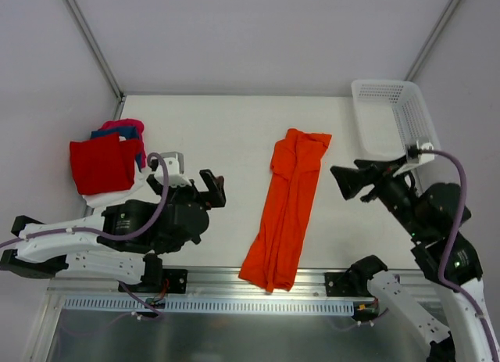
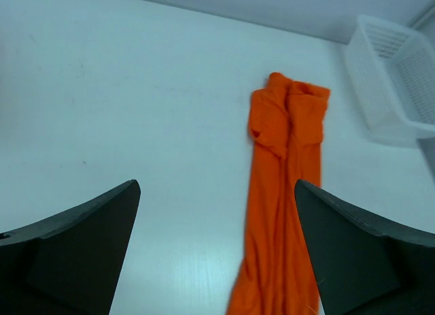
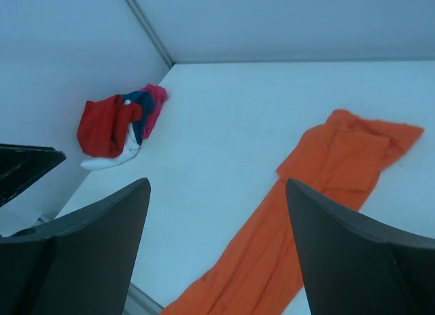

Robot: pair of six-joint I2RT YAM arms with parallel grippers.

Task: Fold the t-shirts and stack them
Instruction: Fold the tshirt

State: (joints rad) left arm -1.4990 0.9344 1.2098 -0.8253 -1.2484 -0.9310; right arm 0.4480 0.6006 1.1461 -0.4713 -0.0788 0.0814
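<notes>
The orange t-shirt is slanted, and its lower end is over the metal rail (image 1: 269, 277). Next, my right gripper pulls the t-shirt by its far end (image 1: 311, 141) so that it is straight and off the rail.
An orange t-shirt (image 1: 287, 206) lies folded into a long narrow strip down the middle of the table, its lower end at the near edge; it also shows in the left wrist view (image 2: 285, 192) and the right wrist view (image 3: 312, 213). A pile of t-shirts (image 1: 105, 160), red on top with blue, pink and white under it, sits at the far left (image 3: 115, 128). My left gripper (image 1: 212, 188) hangs open to the left of the orange strip, holding nothing. On the strip's right side my right gripper (image 1: 348, 182) is open too, with nothing between its fingers.
A white mesh basket (image 1: 391, 116) stands at the back right corner (image 2: 397, 77). White walls close in the table on the left, back and right. A metal rail runs along the near edge (image 1: 234, 299).
</notes>
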